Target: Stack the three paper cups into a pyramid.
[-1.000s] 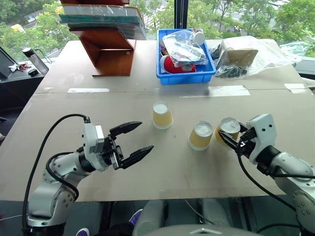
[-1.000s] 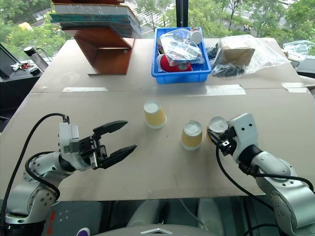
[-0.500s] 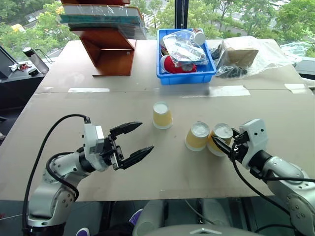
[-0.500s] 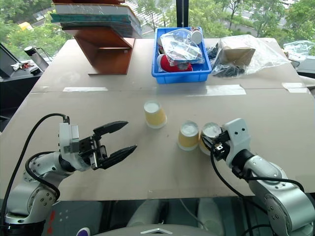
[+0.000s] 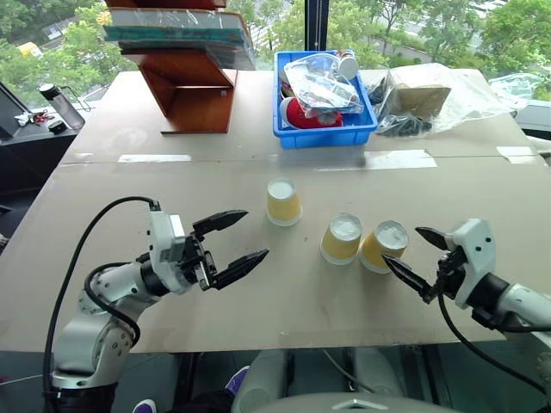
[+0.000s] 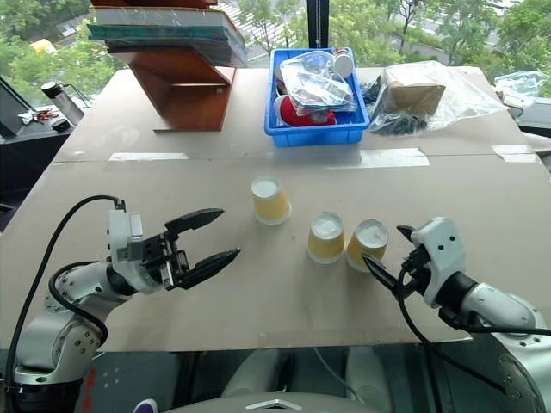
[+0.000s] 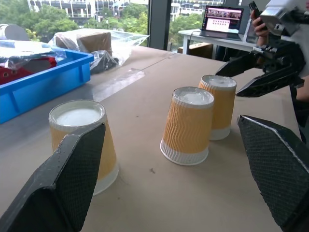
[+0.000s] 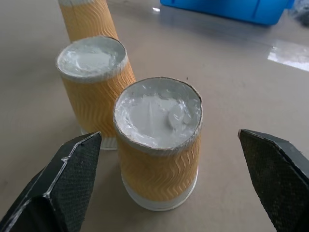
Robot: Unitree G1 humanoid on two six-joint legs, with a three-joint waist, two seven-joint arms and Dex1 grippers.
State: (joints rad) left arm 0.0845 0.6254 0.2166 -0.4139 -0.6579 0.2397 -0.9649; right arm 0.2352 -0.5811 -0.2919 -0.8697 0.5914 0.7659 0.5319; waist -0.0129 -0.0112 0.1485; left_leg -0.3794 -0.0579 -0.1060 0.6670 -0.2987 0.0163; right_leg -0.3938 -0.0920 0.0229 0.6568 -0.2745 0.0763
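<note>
I expect the lone cup (image 5: 283, 203) to stay upright across both of the other cups' bases when I lower it, because the gap (image 5: 368, 230) between them is narrow.
Three paper cups stand upside down on the cardboard-covered table (image 5: 172, 185), white bases up. One cup (image 5: 283, 201) stands alone toward the left. The middle cup (image 5: 342, 238) and the right cup (image 5: 384, 246) stand close side by side. My right gripper (image 5: 402, 244) is open just to the right of the right cup, one finger on each side of it, touching nothing; the right wrist view looks down on that cup (image 8: 158, 145) between the wide fingers. My left gripper (image 5: 250, 235) is open and empty, left of the cups, pointing at them.
A blue bin (image 5: 325, 131) with bagged items stands at the back centre. A wooden shelf (image 5: 194, 86) carrying books is at the back left, a boxed item in a clear bag (image 5: 430, 95) at the back right. Tape strips cross the table.
My right gripper set the tilted cup down upright beside the middle cup, opened and drew back toward me. The middle cup was nudged slightly left. The left gripper stayed put.
</note>
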